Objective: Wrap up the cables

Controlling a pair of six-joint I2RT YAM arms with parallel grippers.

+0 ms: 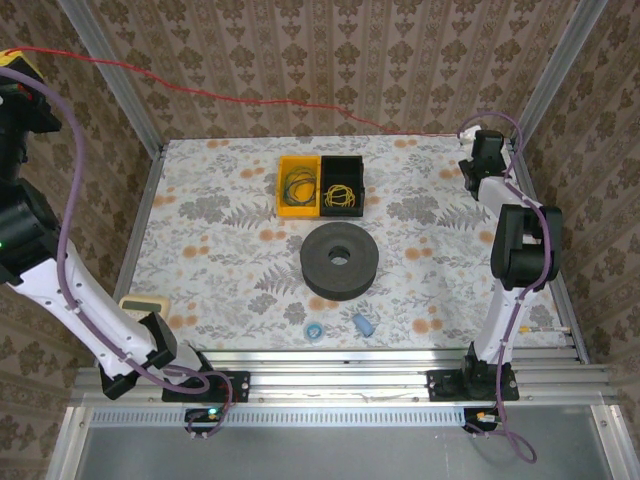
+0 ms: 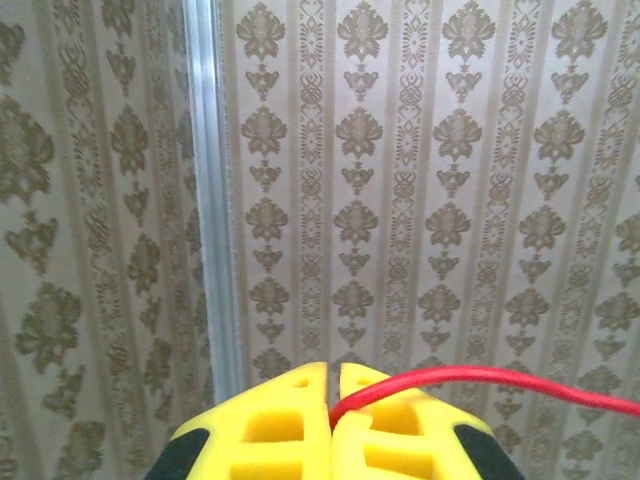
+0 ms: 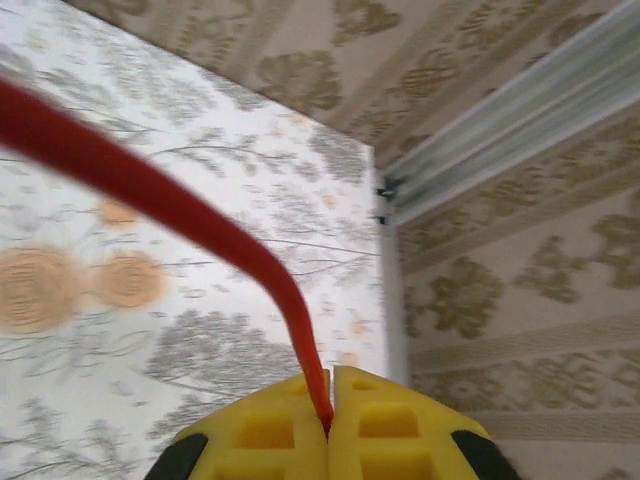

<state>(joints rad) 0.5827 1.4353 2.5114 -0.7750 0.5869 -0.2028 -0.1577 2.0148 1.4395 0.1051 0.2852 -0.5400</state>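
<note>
The red cable stretches straight from my left gripper, so my right gripper should keep holding the cable's end low and let go by the table's far corner.
A thin red cable hangs stretched in the air across the back of the cell, from upper left to far right. My left gripper is raised high at the left wall, its yellow jaws shut on one end of the cable. My right gripper sits at the table's far right corner, jaws shut on the other end of the cable. The dark grey round spool lies flat at the table's centre, apart from both grippers and the cable.
Behind the spool stand a yellow bin with dark green coiled wires and a black bin with yellow ones. Two small blue pieces lie near the front edge. A beige block sits front left. Patterned walls enclose the table.
</note>
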